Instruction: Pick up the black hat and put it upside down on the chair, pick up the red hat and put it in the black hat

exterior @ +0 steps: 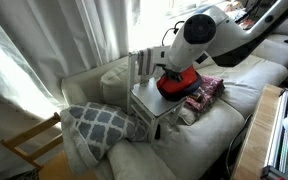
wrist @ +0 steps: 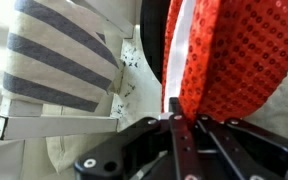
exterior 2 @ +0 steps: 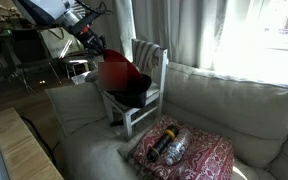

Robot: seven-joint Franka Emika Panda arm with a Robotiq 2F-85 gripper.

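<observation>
My gripper is holding the red hat, and the red hat hangs steeply (exterior 2: 114, 72) over the black hat. It should tilt the red hat flatter, hollow side up, into the black hat (exterior 2: 136, 93) before letting it go.
The red hat (exterior: 180, 83) is bright red and sequined, and it hangs in my gripper (exterior: 172, 66) just over the small white-grey chair (exterior: 146, 100). In an exterior view the red hat (exterior 2: 117, 74) is tilted, with its lower edge at the black hat (exterior 2: 136, 93), which lies on the seat of the chair (exterior 2: 150, 58). I cannot tell if the two hats touch. In the wrist view my gripper (wrist: 176, 120) is shut on the edge of the red hat (wrist: 234, 50). The black hat shows as a dark shape in that view.
The chair stands on a pale sofa (exterior 2: 214, 105). A grey patterned cushion (exterior: 99, 122) and a red patterned cushion (exterior 2: 189, 155) with dark objects (exterior 2: 170, 146) on it lie beside the chair. A bare-wood chair frame (exterior: 29, 140) stands by the curtain. A striped cloth (wrist: 54, 55) shows in the wrist view.
</observation>
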